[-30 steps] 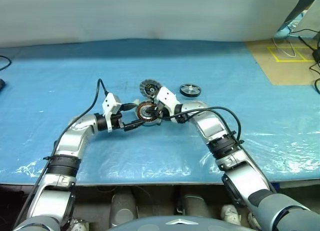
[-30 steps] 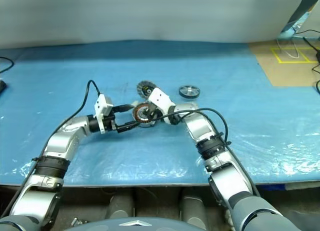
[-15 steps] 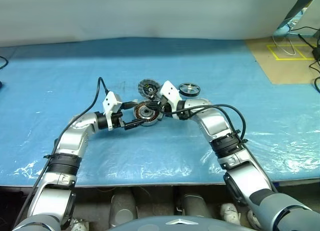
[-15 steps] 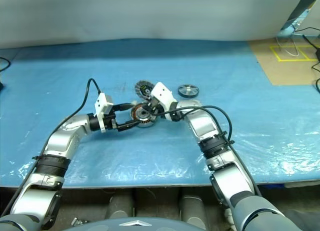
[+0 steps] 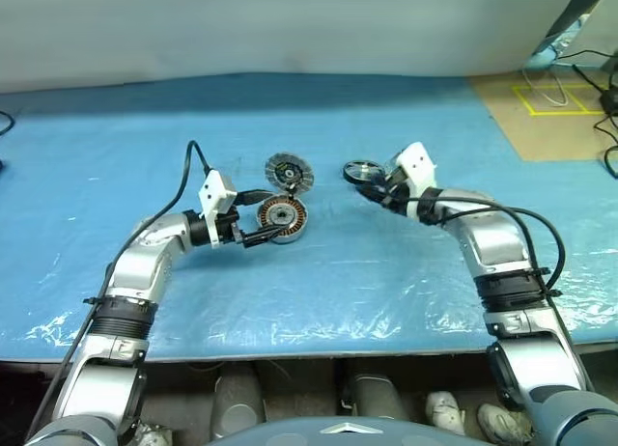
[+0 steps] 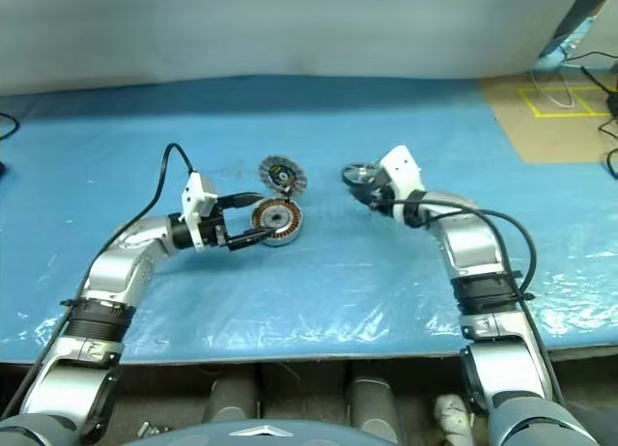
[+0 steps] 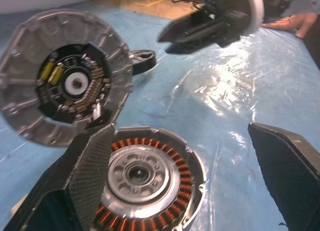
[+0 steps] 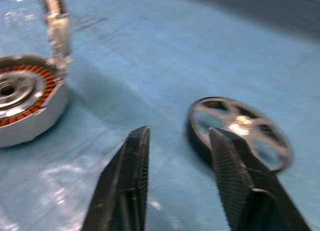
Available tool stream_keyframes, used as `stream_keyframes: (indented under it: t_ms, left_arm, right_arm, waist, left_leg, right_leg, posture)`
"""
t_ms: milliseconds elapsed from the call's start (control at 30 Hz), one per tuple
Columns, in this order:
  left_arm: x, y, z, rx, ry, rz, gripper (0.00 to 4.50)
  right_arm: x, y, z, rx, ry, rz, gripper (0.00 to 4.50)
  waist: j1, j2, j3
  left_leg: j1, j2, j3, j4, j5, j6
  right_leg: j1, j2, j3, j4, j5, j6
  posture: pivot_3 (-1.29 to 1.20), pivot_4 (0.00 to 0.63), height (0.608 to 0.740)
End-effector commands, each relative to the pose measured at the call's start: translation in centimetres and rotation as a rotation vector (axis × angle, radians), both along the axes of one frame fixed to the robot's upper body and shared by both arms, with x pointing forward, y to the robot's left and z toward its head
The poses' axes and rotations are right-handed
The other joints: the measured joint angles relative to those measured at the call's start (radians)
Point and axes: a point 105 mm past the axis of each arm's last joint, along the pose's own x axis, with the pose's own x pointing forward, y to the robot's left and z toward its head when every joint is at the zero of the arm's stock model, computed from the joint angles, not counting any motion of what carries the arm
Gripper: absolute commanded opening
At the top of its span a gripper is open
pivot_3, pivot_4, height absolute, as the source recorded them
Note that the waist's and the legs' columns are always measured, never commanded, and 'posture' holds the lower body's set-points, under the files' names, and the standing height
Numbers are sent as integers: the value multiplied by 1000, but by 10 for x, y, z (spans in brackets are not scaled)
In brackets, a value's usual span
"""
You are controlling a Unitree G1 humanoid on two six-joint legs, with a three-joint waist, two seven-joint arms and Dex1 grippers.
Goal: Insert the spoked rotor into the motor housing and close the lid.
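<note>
The lid (image 5: 290, 172) is standing at a tilt, and its lower edge is at the motor housing's rim (image 5: 290, 192). The lid will swing over with its finned side facing down when I push it.
The motor housing (image 5: 282, 217) lies on the blue sheet, its copper windings facing up. My left gripper (image 5: 257, 236) is open, its fingers wide to either side of the housing's near edge (image 7: 150, 181). Just beyond the housing the lid (image 5: 289, 173) stands tilted, its finned face and dark centre (image 7: 70, 86) showing in the left wrist view. To the right lies the spoked rotor (image 5: 362, 171), black-rimmed and flat on the sheet. My right gripper (image 5: 370, 188) hovers beside it, open with nothing between its fingers; in the right wrist view the rotor (image 8: 240, 126) sits just outside one finger (image 8: 225, 161).
A blue plastic-covered sheet (image 5: 319, 282) covers the table up to its front edge. At the back right lies a brown board (image 5: 550, 118) with yellow tape and cables. A person's hand (image 7: 300, 22) rests on the sheet beyond my right gripper (image 7: 210, 26).
My right gripper left the housing, swung right to the rotor and opened. My left gripper stayed open at the housing.
</note>
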Motion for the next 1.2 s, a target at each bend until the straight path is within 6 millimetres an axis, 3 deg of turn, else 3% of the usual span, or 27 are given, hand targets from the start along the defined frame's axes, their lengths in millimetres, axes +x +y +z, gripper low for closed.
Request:
stream_keyframes:
  t_ms: [33,167,367,667,867,1200]
  left_arm:
    - [4,-11,30,-37,-87,-48,4500]
    - [4,-27,38,-47,-103,-100,4500]
    - [-2,-47,38,-7,-82,-176,4500]
    - [0,-43,30,26,-82,-145,4500]
    - [-1,-43,30,14,-90,-132,4500]
    - [0,-43,29,16,-90,-123,4500]
  right_arm:
    - [22,-10,25,-82,-96,-39,2978]
    - [45,-13,23,-137,-73,-84,4332]
    - [59,-4,20,-204,-56,-45,4332]
    - [60,8,16,-286,-41,60,4332]
    - [55,10,-2,-351,-5,103,4332]
    - [51,10,-11,-398,-10,138,4332]
  waist:
    - [-1,0,0]
    - [-5,0,0]
    - [-4,0,0]
    - [-3,0,0]
    - [-3,0,0]
    - [-3,0,0]
  left_leg:
    - [0,0,0,1,0,0]
    - [-1,-1,0,4,0,0]
    - [-5,0,0,4,1,2]
    - [-11,1,0,6,2,4]
    - [-11,1,0,6,2,5]
    - [-12,1,0,7,2,5]
  right_leg:
    - [0,0,0,0,0,0]
    - [0,-1,1,1,0,0]
    - [-1,-1,-2,1,0,-1]
    - [-7,-1,-3,3,0,-1]
    - [-7,-1,-3,4,0,-1]
    - [-8,-1,-3,5,0,-1]
  posture:
    - [0,150,740]
    - [0,150,740]
    - [0,150,740]
    - [0,150,740]
    - [0,150,740]
    - [0,150,740]
